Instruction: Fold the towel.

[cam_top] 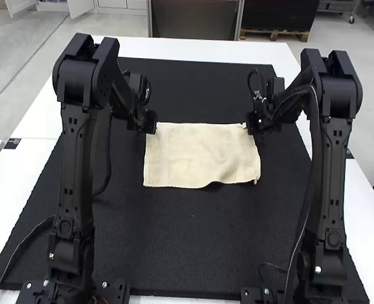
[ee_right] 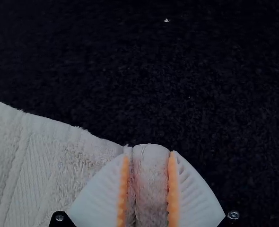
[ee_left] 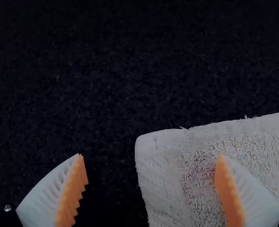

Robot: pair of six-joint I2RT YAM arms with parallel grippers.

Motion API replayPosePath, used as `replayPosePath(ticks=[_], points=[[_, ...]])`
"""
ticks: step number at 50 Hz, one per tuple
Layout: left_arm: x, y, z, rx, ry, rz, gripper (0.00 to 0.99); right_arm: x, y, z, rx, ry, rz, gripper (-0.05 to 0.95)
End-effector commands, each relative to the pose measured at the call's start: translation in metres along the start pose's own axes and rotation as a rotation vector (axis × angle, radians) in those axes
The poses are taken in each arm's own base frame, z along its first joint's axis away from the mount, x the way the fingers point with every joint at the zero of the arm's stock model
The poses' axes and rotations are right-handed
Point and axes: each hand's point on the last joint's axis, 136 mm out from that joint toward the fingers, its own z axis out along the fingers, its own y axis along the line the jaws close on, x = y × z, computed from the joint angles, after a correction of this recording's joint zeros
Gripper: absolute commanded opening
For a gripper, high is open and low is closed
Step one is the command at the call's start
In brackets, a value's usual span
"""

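My grippers will make the towel double over into a long strip when I fold it, because the towel's front edge ripples softly and both far corners are at my grippers.
A cream towel lies spread on the black mat, with a small ripple near its front edge toward the right. My left gripper is at its far left corner. In the left wrist view the left gripper stands open, one finger over the towel and the other over bare mat, the corner between them. At the far right corner is my right gripper. The right wrist view has the right gripper shut on a pinched-up corner of the towel.
The black mat extends around the towel on all sides, over a white table. Both arms stand at the near side, one to each side of the towel.
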Motion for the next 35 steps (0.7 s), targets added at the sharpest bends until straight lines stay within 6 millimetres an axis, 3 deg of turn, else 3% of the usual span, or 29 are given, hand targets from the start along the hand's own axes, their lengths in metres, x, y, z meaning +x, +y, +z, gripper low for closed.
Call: replayPosePath(ticks=[1, 7, 17, 26, 35], points=[[0.017, 0.000, 0.009, 0.004, 0.041, -0.013, 0.536, 0.024, 0.028, 0.007, -0.096, 0.053, 0.018, 0.18], [0.015, -0.001, 0.009, 0.005, 0.034, -0.014, 0.239, 0.022, 0.028, 0.006, -0.099, 0.049, 0.017, 0.13], [0.011, -0.003, 0.009, 0.007, 0.033, -0.010, 0.195, 0.022, 0.029, 0.005, -0.103, 0.048, 0.024, 0.02], [0.001, -0.004, 0.008, 0.009, 0.012, -0.028, 0.026, 0.012, 0.031, -0.002, -0.121, 0.025, 0.029, 0.00], [-0.016, -0.004, 0.003, 0.011, -0.024, -0.037, 0.026, -0.009, 0.033, -0.016, -0.127, -0.027, 0.015, -0.01]])
